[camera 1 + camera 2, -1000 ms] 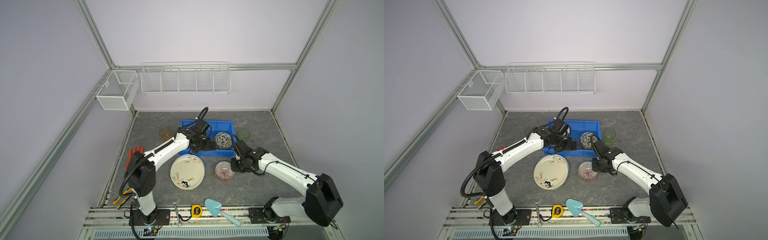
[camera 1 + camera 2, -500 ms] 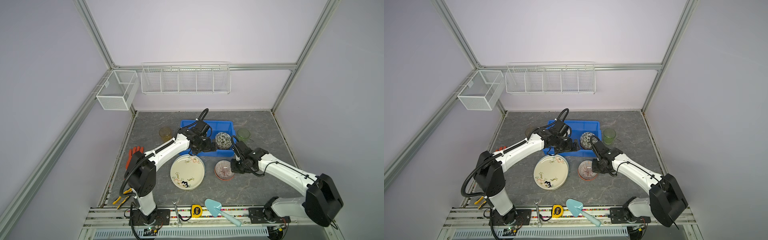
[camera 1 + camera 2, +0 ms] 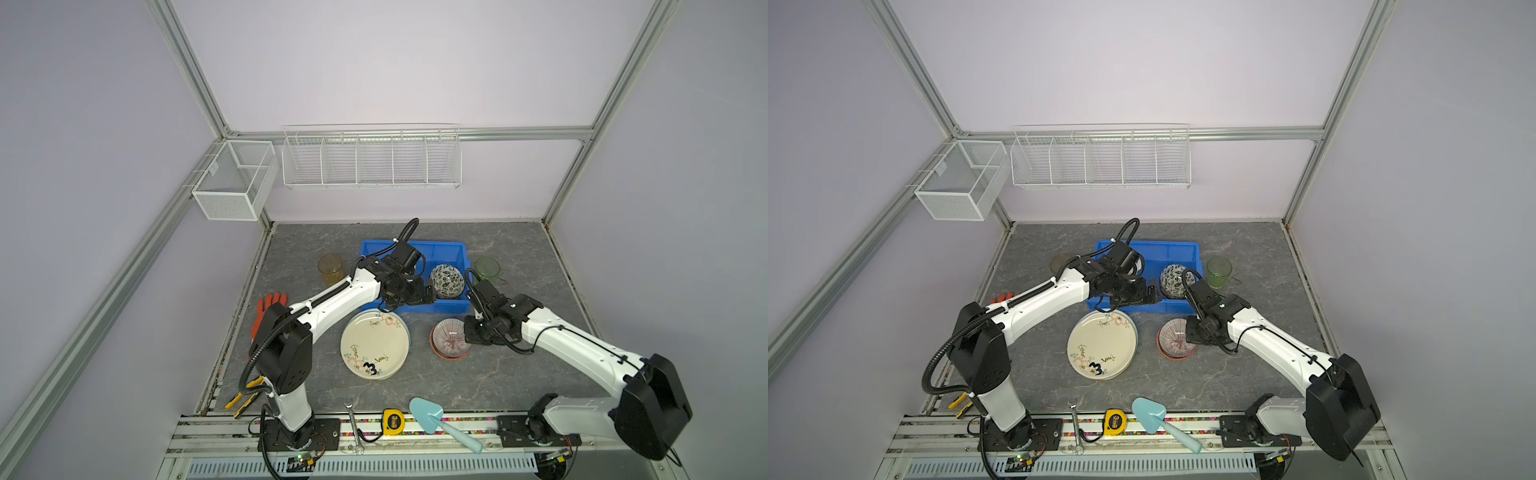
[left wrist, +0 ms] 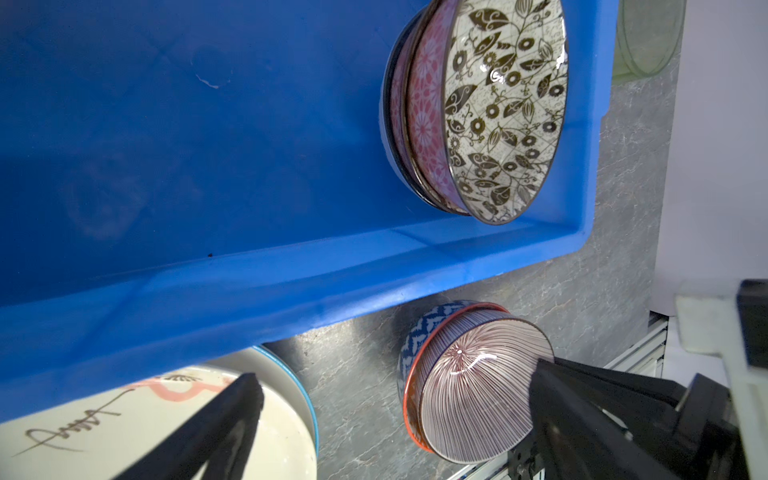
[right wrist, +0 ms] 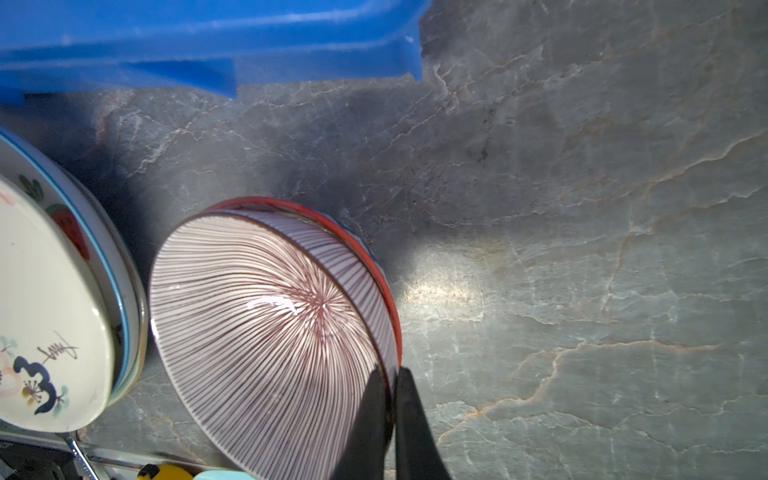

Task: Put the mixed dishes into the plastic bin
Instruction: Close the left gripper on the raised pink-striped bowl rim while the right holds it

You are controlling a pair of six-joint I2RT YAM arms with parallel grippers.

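Observation:
My left gripper is open and should keep moving its fingers toward that free side until they grip it, as the red-striped bowl's rim [image 3: 435, 334] is free there, opposite my right gripper.
The blue plastic bin [image 3: 415, 246] [image 3: 1163, 246] [image 4: 291, 266] [image 5: 166, 37] holds a dark leaf bowl [image 3: 446, 280] [image 3: 1174, 279] [image 4: 505, 108], which rests on a pink patterned bowl. In front of the bin, a red-striped bowl [image 3: 449, 338] [image 3: 1173, 337] [image 4: 469, 399] [image 5: 266, 332] sits nested in orange-rimmed and blue-white bowls. My right gripper [image 3: 471, 332] [image 3: 1194, 332] [image 5: 390, 374] is shut on its rim. My left gripper [image 3: 411, 297] [image 3: 1138, 296] [image 4: 392, 380] hangs open over the bin's front wall, holding nothing. The cream "3" plate [image 3: 374, 345] [image 3: 1101, 345] [image 5: 37, 291] tops a plate stack. An amber cup [image 3: 330, 268] and a green cup [image 3: 487, 268] [image 3: 1219, 270] flank the bin.
An orange glove [image 3: 270, 309] lies at the left edge. A light-blue trowel [image 3: 428, 415], a tape measure [image 3: 392, 419], a wrench [image 3: 353, 419] and yellow pliers [image 3: 245, 399] lie along the front rail. White wire baskets [image 3: 370, 158] hang on the back wall.
My right gripper's jaws have closed onto the striped bowl's rim. The left arm has barely moved and stays open.

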